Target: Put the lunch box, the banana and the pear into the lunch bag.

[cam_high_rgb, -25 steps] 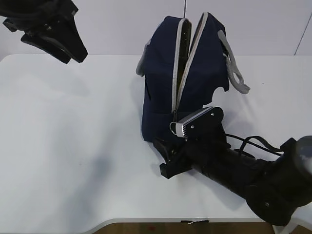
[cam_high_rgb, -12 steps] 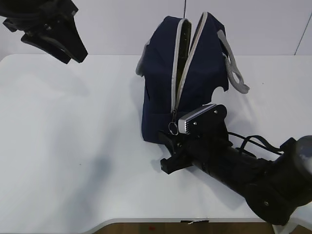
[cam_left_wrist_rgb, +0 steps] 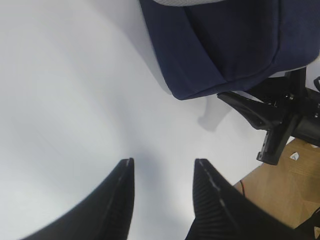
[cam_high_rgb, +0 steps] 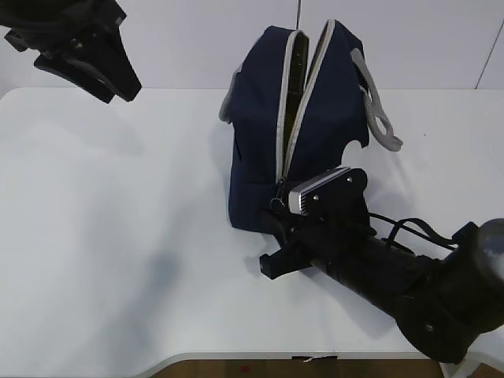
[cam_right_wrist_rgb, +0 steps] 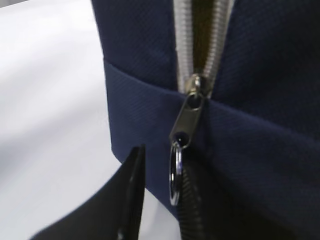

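Observation:
The zipper pull (cam_right_wrist_rgb: 188, 117) is below the open gap (cam_high_rgb: 296, 88), so the grey edges will shut behind it when I pull it up and over the top.
The navy lunch bag (cam_high_rgb: 264, 134) stands upright on the white table, its grey zipper (cam_high_rgb: 293, 94) open along the top and down the front. My right gripper (cam_high_rgb: 273, 227) is at the bag's lower front, jaws apart. In the right wrist view the zipper pull (cam_right_wrist_rgb: 186, 122) and its metal ring (cam_right_wrist_rgb: 175, 172) hang between the fingers of the right gripper (cam_right_wrist_rgb: 162, 167), the ring close to the right finger. My left gripper (cam_high_rgb: 118, 87) is raised at the far left, open and empty (cam_left_wrist_rgb: 164, 162). The lunch box, banana and pear are out of view.
The bag's grey webbing handle (cam_high_rgb: 379, 114) hangs to the right. The white table (cam_high_rgb: 118, 236) spreads left of the bag. The left wrist view shows the bag's bottom corner (cam_left_wrist_rgb: 225, 45), the table's edge and wooden floor (cam_left_wrist_rgb: 297, 167).
My right gripper has moved up and in against the bag's front, so the zipper ring now hangs between its fingers. The left arm has not moved.

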